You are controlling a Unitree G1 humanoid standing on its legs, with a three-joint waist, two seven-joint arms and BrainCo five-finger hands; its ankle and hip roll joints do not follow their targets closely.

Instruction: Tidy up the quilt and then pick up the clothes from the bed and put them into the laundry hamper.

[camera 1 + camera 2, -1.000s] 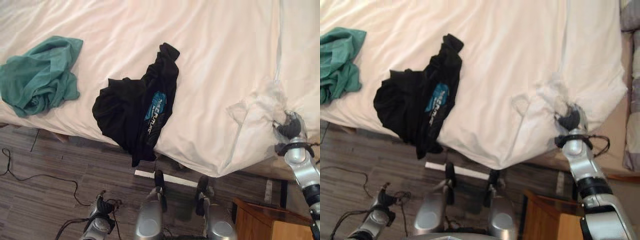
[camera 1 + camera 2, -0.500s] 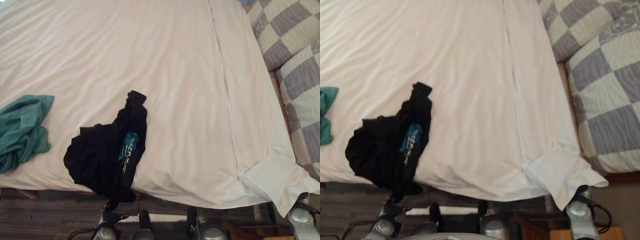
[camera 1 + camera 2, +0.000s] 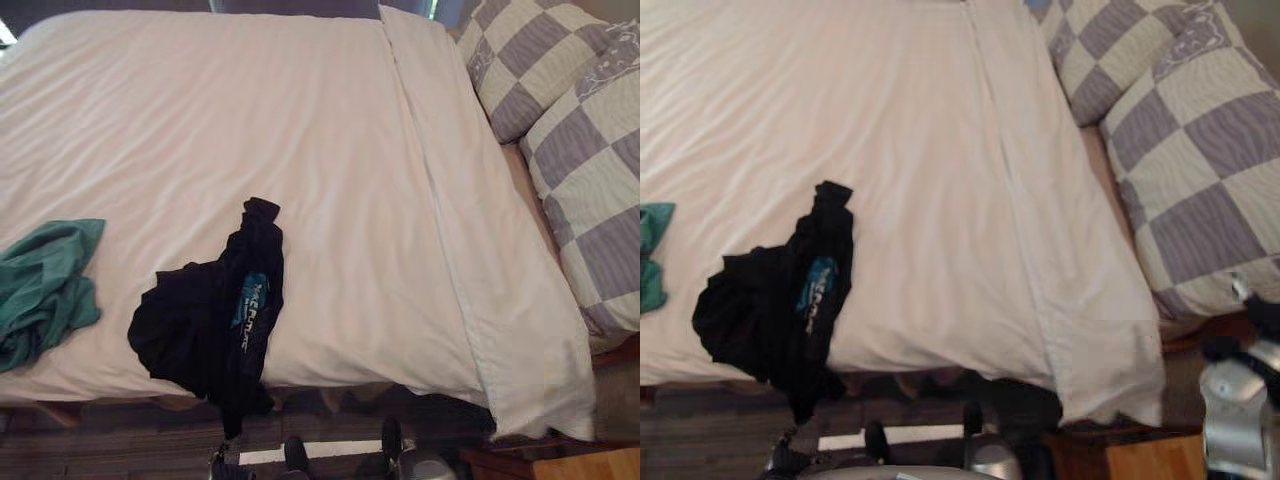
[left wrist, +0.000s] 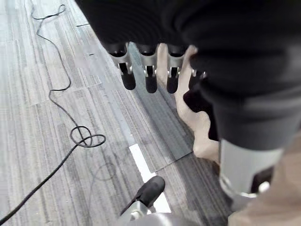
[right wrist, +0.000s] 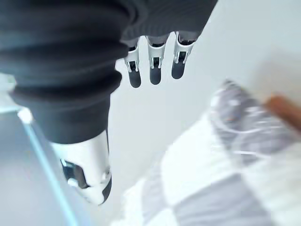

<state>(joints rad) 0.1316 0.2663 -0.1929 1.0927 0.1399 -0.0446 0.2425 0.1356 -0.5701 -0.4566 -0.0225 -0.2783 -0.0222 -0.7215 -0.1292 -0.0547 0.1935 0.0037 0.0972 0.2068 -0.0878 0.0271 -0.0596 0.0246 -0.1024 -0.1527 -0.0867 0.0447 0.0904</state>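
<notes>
The teal garment [image 3: 38,308] is lying crumpled up in loose folds [image 3: 60,275], so it will hang down in a short, limp heap when the robot carries it to the laundry hamper.
The white quilt [image 3: 300,150] lies spread flat over the bed, its right edge straight along the pillows. A black garment [image 3: 212,318] with a blue print lies at the bed's front edge and hangs partly over it. A crumpled teal garment [image 3: 42,288] rests at the front left. My right hand [image 5: 153,66] is off the quilt by the bed's front right corner, also seen as the right hand [image 3: 1264,320]; its fingers are straight and hold nothing. Down over the floor by the bed's front, my left hand [image 4: 149,70] is open and empty.
Grey and cream checkered pillows [image 3: 560,120] lie at the bed's right end. A wooden bedside cabinet [image 3: 585,468] stands at the lower right by the quilt's corner. Grey plank floor [image 4: 56,155] with a white strip [image 4: 149,176] runs along the bed's front.
My right hand has let go of the bunched quilt corner, which now lies flat over the bed's front right. The camera has swung toward the pillows. The clothes have not moved.
</notes>
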